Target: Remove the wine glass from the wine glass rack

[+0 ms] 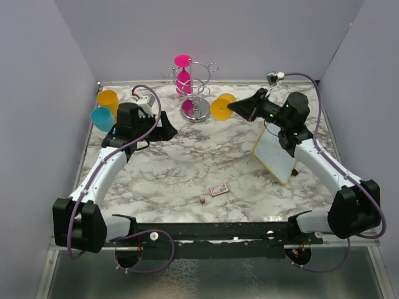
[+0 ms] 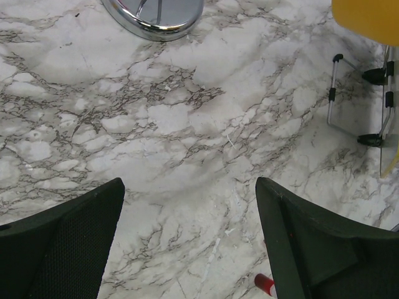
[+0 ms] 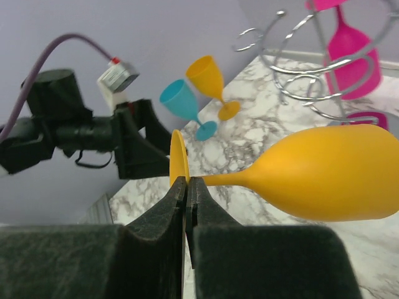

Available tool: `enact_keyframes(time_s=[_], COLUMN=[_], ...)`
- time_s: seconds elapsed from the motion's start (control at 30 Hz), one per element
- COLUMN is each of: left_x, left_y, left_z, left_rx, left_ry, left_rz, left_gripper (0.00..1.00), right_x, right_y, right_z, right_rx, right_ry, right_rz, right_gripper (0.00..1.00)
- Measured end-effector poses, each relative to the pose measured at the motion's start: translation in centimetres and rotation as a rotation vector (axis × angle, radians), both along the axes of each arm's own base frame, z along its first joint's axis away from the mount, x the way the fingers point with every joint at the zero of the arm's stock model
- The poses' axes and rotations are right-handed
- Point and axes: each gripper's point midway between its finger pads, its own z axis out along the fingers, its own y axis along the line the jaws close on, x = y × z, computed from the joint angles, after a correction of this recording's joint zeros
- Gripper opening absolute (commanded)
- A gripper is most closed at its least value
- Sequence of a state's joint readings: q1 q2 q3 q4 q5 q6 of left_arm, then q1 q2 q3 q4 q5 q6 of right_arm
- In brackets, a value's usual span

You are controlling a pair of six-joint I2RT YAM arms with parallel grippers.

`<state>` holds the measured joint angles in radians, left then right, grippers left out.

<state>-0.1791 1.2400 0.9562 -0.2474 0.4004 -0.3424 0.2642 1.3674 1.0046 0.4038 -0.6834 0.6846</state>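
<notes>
Next, I turn the yellow wine glass so that its bowl (image 3: 330, 172) points up, because my right gripper is holding the yellow wine glass by its foot (image 3: 179, 152) and the glass is not upright yet.
The chrome wire wine glass rack (image 1: 199, 107) stands at the back centre and shows in the right wrist view (image 3: 293, 56). A pink wine glass (image 1: 183, 78) hangs upside down on it and also shows in the right wrist view (image 3: 350, 53). My right gripper (image 1: 237, 107) is shut on the thin foot of a yellow wine glass (image 3: 324, 171). It holds the yellow wine glass (image 1: 222, 106) sideways just right of the rack, clear of the ring. My left gripper (image 2: 189, 187) is open and empty over bare marble, left of the rack base (image 2: 156, 15).
An orange glass (image 1: 108, 98) and a teal glass (image 1: 103, 118) stand at the back left. A white board with a yellow edge (image 1: 275, 154) leans on a wire stand (image 2: 349, 99) under my right arm. A small card (image 1: 219, 189) and a red-capped item (image 2: 264, 284) lie near the front.
</notes>
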Motion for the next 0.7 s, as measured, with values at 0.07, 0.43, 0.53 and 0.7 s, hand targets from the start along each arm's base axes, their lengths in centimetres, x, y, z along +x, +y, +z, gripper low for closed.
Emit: enact_keyframes(time_s=[0.07, 0.43, 0.53, 0.7], left_x=[0.0, -0.2, -0.4, -1.8], left_y=[0.0, 0.0, 0.3, 0.8], left_z=[-0.1, 0.4, 1.0, 2.7], left_rx=[-0.003, -0.014, -0.013, -0.029], left_ry=[0.003, -0.011, -0.023, -0.038], left_rz=[0.001, 0.019, 0.04, 0.073], left_gripper=[0.88, 0.88, 0.88, 0.88], right_x=[-1.9, -11.9, -12.4, -11.5], right_y=[1.8, 11.3, 11.5, 10.8], right_z=[0.4, -6.6, -7.9, -6.9], right_rx=[-0.029, -0.334, -0.416, -0.487], right_ry=[-0.049, -0.259, -0.349, -0.524], right_rz=[0.052, 0.257, 0.258, 0.213], right_gripper=[0.01, 0.01, 0.01, 0.01])
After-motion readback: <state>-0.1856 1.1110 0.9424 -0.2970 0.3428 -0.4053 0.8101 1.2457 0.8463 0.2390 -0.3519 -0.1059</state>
